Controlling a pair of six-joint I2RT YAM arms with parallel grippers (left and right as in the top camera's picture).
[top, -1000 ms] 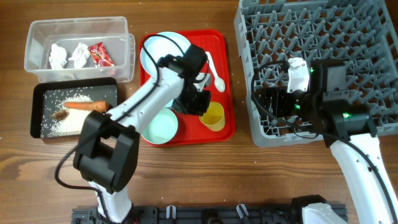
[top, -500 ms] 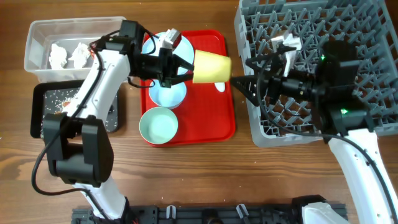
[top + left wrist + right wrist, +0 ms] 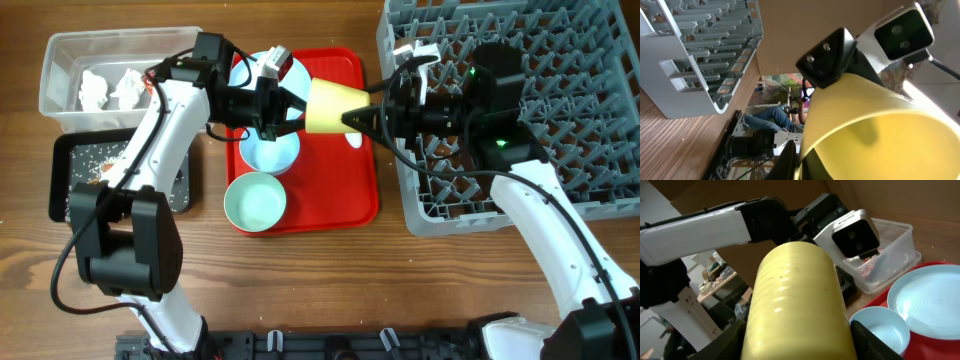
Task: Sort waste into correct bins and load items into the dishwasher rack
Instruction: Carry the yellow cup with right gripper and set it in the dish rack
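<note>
My left gripper should first open, because it is pinning the yellow cup's rim [image 3: 311, 105]. My right gripper should then take the cup by its base into the rack [image 3: 470, 195].
The small yellow cup [image 3: 335, 107] hangs on its side in the air above the red serving tray [image 3: 360, 195]. My left gripper [image 3: 300, 108] is shut on its rim, one finger inside [image 3: 790, 160]. My right gripper [image 3: 358, 120] has a finger against each side of the cup's base, as the right wrist view [image 3: 797, 345] shows. The cup fills both wrist views [image 3: 880, 130] [image 3: 797, 295]. The grey dishwasher rack [image 3: 540, 60] stands at the right. The pale-blue plate [image 3: 250, 72], a pale bowl [image 3: 270, 152] and the mint-green bowl [image 3: 255, 200] are on the red tray.
The clear tub [image 3: 60, 105] at far left holds white tissues [image 3: 95, 88]. The black tray [image 3: 70, 160] in front of it holds rice, partly under my left arm. The white spoon [image 3: 353, 138] peeks out under the cup.
My left gripper lifted the yellow cup off the red tray and turned it sideways. My right gripper came left from over the rack and its fingers have closed onto the cup's base.
</note>
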